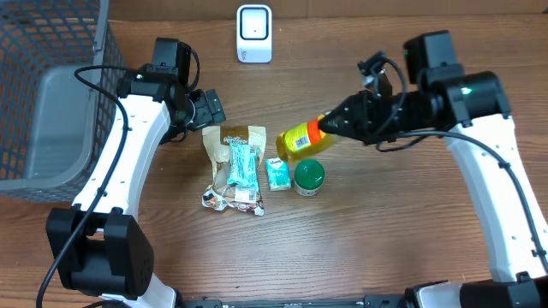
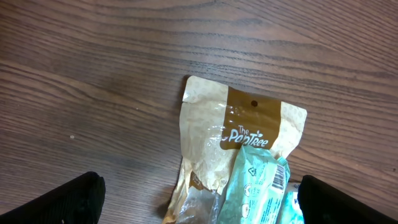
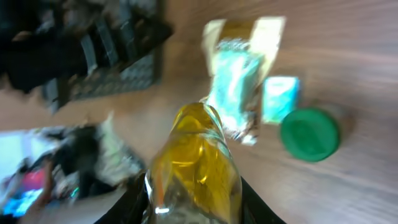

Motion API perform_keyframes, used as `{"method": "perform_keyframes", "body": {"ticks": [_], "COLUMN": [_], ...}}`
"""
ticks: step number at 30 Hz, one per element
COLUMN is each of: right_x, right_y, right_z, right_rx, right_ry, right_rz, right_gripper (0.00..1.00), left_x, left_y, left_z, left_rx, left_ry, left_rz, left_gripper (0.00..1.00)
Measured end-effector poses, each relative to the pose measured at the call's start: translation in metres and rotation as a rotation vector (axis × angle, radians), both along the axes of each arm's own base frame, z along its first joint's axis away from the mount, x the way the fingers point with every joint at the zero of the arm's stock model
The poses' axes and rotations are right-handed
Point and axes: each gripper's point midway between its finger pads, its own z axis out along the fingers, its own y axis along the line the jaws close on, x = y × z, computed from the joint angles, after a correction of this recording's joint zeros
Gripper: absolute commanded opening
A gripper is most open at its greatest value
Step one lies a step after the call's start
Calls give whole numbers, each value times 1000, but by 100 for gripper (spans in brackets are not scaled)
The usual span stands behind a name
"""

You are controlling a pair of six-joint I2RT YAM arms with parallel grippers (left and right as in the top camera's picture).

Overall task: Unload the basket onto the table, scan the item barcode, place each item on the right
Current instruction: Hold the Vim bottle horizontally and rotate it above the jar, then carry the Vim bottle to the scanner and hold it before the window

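Note:
My right gripper should move the bottle over to the white scanner (image 1: 254,33) and turn it there, because the barcode on the yellow bottle (image 1: 301,143) points up, away from the scanner.
My right gripper (image 1: 341,122) is shut on a yellow bottle (image 1: 298,142) with an orange and yellow label, held tilted above the table to the right of a tan snack bag. In the right wrist view the bottle (image 3: 196,155) fills the space between the fingers of that gripper (image 3: 193,202); the picture is blurred. The white scanner (image 1: 254,33) stands at the back centre. My left gripper (image 1: 205,107) is open at the top edge of the snack bag (image 1: 224,137). In the left wrist view its dark fingers (image 2: 62,202) stand wide apart of the bag (image 2: 211,130), touching nothing.
A teal packet (image 1: 242,164) lies on the snack bag. Beside it sit a small teal box (image 1: 276,174) and a green-lidded jar (image 1: 309,177). A grey plastic basket occupies the far left.

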Motion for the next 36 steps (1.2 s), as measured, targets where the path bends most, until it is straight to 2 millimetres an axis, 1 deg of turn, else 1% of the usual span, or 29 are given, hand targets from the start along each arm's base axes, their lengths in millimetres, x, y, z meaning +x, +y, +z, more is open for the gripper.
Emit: {"method": "perform_keyframes", "body": {"ticks": [4, 6, 9, 12, 16, 17, 18, 19, 21, 24, 27, 30, 34, 36], "right_x": [16, 16, 10, 10, 23, 28, 37, 40, 61, 93, 116, 140, 158, 163], "right_y": [16, 23, 29, 27, 24, 23, 24, 24, 26, 27, 29, 35, 42, 46], "right_z": [-3, -5, -6, 6, 31, 38, 46, 48, 55, 59, 60, 78, 104, 112], "right_rx": [-77, -113, -163, -200, -237, -246, -255, -257, -273, -301, -317, -280, -226, -216], "right_ry": [-61, -72, -59, -33, -49, -63, -94, -107, -194, -314, -395, -513, -635, -679], "right_rz": [-71, -90, -99, -115, -142, -146, -150, -153, -160, -178, -192, -224, -252, -250], "right_gripper": [4, 4, 4, 4, 4, 4, 4, 4, 4, 4, 4, 4, 4, 4], "left_x": [0, 0, 0, 0, 0, 0, 0, 0, 0, 0, 0, 0, 0, 0], "left_y": [0, 0, 0, 0, 0, 0, 0, 0, 0, 0, 0, 0, 0, 0], "left_z": [0, 0, 0, 0, 0, 0, 0, 0, 0, 0, 0, 0, 0, 0], "left_rx": [0, 0, 0, 0, 0, 0, 0, 0, 0, 0, 0, 0, 0, 0], "left_ry": [0, 0, 0, 0, -1, 0, 0, 0, 0, 0, 0, 0, 0, 0], "left_rz": [0, 0, 0, 0, 0, 0, 0, 0, 0, 0, 0, 0, 0, 0], "left_gripper": [100, 100, 100, 100, 100, 100, 100, 99, 100, 100, 100, 100, 100, 100]}}
